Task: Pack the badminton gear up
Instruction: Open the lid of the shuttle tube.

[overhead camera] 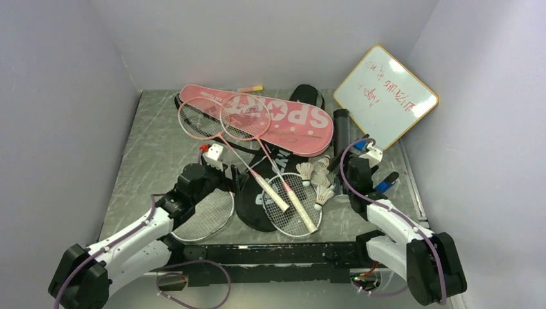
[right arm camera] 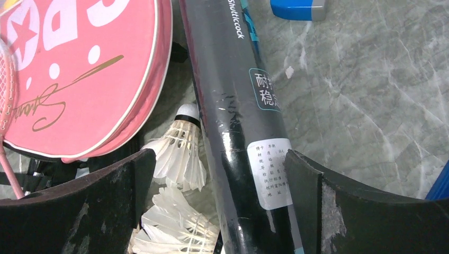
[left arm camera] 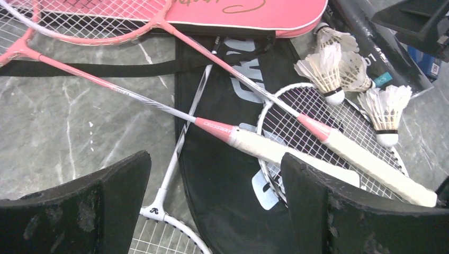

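Observation:
My left gripper is far from where the dark tube lies (overhead camera: 341,134), past the shuttlecocks, so my right gripper should pick up the tube (right arm camera: 242,153) and pass it to my left gripper.
The pink "SPORT" cover (overhead camera: 270,119) lies at the back with two pink-framed rackets (overhead camera: 222,119) across it; their white grips (left arm camera: 275,153) rest on the black cover (left arm camera: 222,174). Two white-framed rackets (overhead camera: 206,215) (overhead camera: 290,206) lie in front. Several white shuttlecocks (overhead camera: 315,177) (left arm camera: 325,69) sit beside the dark tube (overhead camera: 340,132). My left gripper (overhead camera: 233,179) (left arm camera: 217,185) is open and empty over the black cover. My right gripper (overhead camera: 344,172) (right arm camera: 219,196) is open, straddling the tube (right arm camera: 238,106) and two shuttlecocks (right arm camera: 180,153).
A wood-framed whiteboard (overhead camera: 385,96) leans in the back right corner. A small pink-yellow marker (overhead camera: 251,88) lies by the back wall. A blue object (overhead camera: 384,183) (right arm camera: 296,8) lies right of the tube. Pale walls close in the table on three sides.

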### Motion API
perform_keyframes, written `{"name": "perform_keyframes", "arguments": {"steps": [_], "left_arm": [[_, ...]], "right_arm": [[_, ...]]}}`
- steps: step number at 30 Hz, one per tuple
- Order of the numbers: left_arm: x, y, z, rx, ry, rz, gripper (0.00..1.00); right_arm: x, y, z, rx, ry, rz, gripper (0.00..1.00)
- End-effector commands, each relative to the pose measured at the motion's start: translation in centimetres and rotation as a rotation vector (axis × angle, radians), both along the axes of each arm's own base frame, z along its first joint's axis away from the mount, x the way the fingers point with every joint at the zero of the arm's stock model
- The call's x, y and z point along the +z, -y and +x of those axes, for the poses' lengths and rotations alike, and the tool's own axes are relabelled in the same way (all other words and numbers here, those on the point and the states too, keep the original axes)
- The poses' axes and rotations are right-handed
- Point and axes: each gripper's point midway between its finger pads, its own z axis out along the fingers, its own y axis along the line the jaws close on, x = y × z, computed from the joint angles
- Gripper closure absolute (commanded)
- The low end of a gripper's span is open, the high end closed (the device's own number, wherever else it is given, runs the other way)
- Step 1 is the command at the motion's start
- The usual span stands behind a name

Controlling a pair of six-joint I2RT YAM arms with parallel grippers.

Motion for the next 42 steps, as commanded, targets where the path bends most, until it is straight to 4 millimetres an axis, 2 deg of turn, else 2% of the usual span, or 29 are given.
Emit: {"name": "perform_keyframes", "arguments": {"steps": [1, 10, 12, 17, 20, 27, 35, 39, 42], "left_arm": [[1.1, 1.2, -0.6, -0.079, 0.051, -0.040, 0.04], [0.6, -3.1, 0.3, 0.198, 0.024, -0.081, 0.04], [0.5, -3.6, 0.7, 0.229, 0.019, -0.062, 0.04], [-1.0, -4.0, 1.4, 0.282, -0.040, -0.027, 0.04], [-3.0, -5.3, 1.9, 0.402, -0.110, -0.024, 0.04], [-2.9, -2.5, 1.5, 0.229, -0.106, -0.019, 0.04], [-1.8, 0.5, 0.2, 0.036, -0.062, -0.082, 0.04], [-1.5, 0.9, 0.0, 0.007, -0.050, -0.096, 0.04], [-1.4, 1.0, -0.1, 0.002, -0.049, -0.098, 0.04]], "right_arm": [[1.2, -0.2, 0.6, 0.004, 0.046, 0.007, 0.01], [1.8, 0.5, 0.3, -0.036, 0.059, 0.002, 0.00], [1.9, 0.6, 0.3, -0.036, 0.063, 0.003, 0.00], [2.0, 1.0, 0.0, -0.047, 0.069, -0.012, 0.01], [1.8, 1.7, -0.3, -0.078, 0.057, -0.036, 0.01], [2.0, 2.0, 0.4, -0.081, -0.023, -0.105, 0.03], [-1.6, 0.0, 1.8, 0.027, -0.190, -0.123, 0.06], [-2.7, -0.5, 2.2, 0.052, -0.241, -0.122, 0.08], [-3.5, -0.7, 2.3, 0.045, -0.269, -0.111, 0.13]]}}
